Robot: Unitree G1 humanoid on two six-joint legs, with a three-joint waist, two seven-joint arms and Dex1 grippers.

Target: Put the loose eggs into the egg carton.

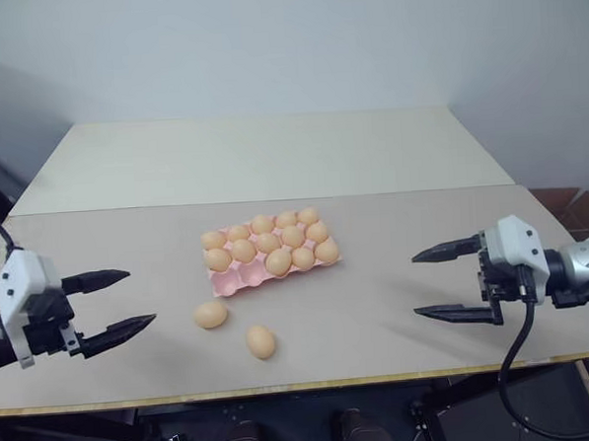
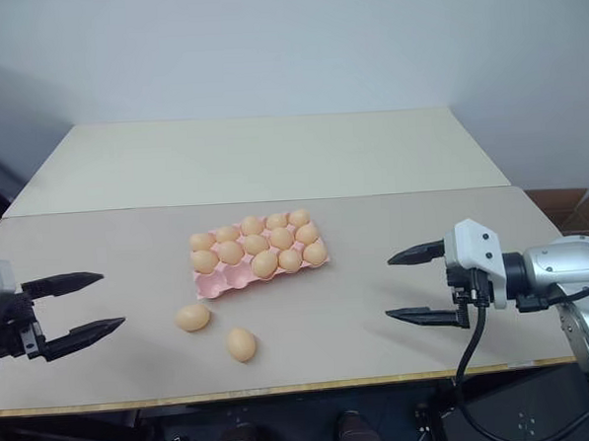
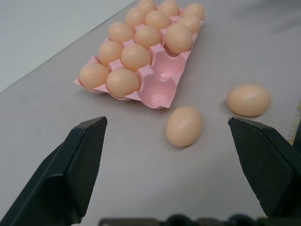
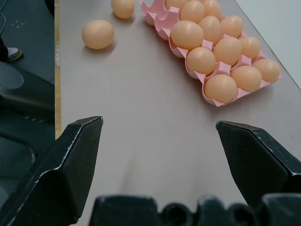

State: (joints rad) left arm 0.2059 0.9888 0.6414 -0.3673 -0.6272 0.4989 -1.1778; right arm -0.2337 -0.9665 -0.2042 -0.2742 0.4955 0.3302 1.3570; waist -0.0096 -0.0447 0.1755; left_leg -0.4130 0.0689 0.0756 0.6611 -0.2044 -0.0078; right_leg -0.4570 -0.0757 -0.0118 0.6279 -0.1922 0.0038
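The empty cups and loose eggs are a long way from the robot's right gripper, so the left gripper should first take the egg by the carton's corner.
The pink egg carton lies mid-table with several pale orange eggs in its cups; a few cups along its near left side stand empty. Two loose eggs rest on the table in front of it: one just below the carton's left corner, the other nearer the front edge. My left gripper hovers open at the left, fingers pointing toward the eggs. My right gripper hovers open at the right, pointing left toward the carton. Both are well apart from the eggs and hold nothing.
The beige table has a second, paler table butted against its far side. A wooden front edge runs close below the nearer egg. A cardboard box sits off the right end.
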